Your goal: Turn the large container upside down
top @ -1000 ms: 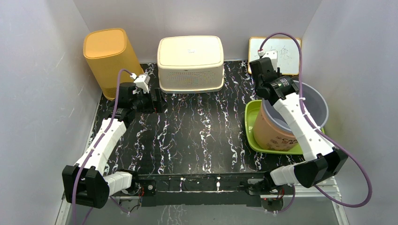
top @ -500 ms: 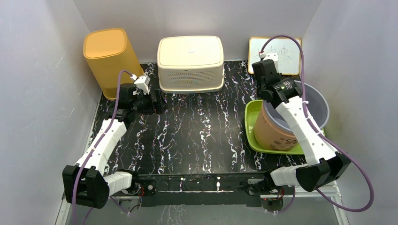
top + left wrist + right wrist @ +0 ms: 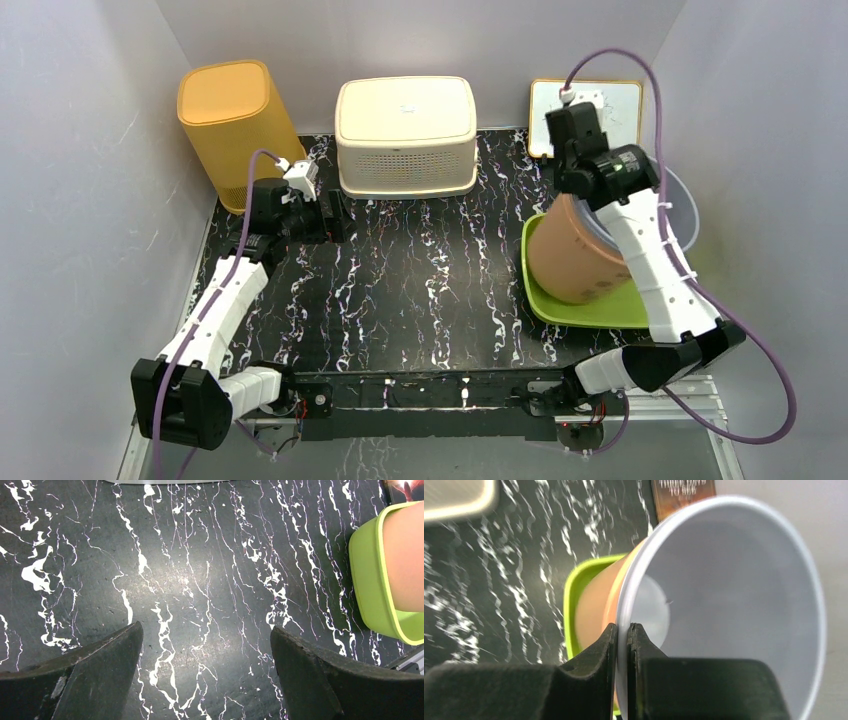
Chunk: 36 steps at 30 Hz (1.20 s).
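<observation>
My right gripper is to lift the large grey container clear, because it sits inside the orange bucket point(image 3: 572, 258). It should then swing the container over the marbled table point(image 3: 370, 285) before flipping it.
The large container point(image 3: 572, 255) has an orange-brown outside and a pale grey inside. It stands tilted on the green tray point(image 3: 600, 312) at the right, its mouth turned toward the right wall. My right gripper point(image 3: 588, 197) is shut on its rim. In the right wrist view the jaws point(image 3: 622, 627) pinch the thin grey rim, with the grey inside point(image 3: 734, 580) on the right and the orange wall point(image 3: 594, 605) on the left. My left gripper point(image 3: 338, 215) is open and empty over the black marbled table; its view point(image 3: 205, 635) shows only bare table between the fingers.
A yellow bin point(image 3: 228, 120) stands at the back left, a cream basket point(image 3: 405, 135) at the back middle and a small whiteboard point(image 3: 620, 108) at the back right. The right wall is close behind the container. The tray's edge point(image 3: 367, 580) shows in the left wrist view.
My right gripper has risen and moved toward the back right with the rim, tipping the container from upright to a tilt. The left arm has barely moved.
</observation>
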Tool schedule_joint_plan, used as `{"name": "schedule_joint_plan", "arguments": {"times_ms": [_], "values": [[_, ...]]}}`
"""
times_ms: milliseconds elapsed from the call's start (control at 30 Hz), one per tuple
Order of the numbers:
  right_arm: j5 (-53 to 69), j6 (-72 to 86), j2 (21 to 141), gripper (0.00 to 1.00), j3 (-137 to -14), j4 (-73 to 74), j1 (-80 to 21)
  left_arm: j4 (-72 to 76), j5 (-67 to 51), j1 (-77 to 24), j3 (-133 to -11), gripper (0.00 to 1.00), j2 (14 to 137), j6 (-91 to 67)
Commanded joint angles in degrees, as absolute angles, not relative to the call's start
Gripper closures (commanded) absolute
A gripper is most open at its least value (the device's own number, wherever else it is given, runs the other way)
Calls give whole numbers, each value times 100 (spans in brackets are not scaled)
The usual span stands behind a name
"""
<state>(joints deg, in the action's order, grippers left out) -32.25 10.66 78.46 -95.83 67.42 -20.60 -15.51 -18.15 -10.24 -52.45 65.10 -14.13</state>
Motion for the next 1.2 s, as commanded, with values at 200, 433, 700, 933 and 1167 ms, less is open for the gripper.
{"name": "schedule_joint_plan", "arguments": {"times_ms": [200,433,700,933,1167], "values": [[-3450,860,7783,100,-11682,7068,-2085,-1544,-1793,-1034,-5126,2,6276,-1374],[-3438,770,7547,100,-11404,6826,-2088,-1493,-1802,-1033,-5156,2,6341,-1384],[-3634,868,7588,100,-10982,6814,-2126,-1555,-1799,-1031,-5181,2,6369,-1352],[-3647,815,6704,100,-11263,5679,-2122,-1513,-1862,-1037,-5262,2,6490,-1396],[-3234,754,5775,100,-11218,4340,-2125,-1519,-1838,-1037,-5345,2,6486,-1397]]}}
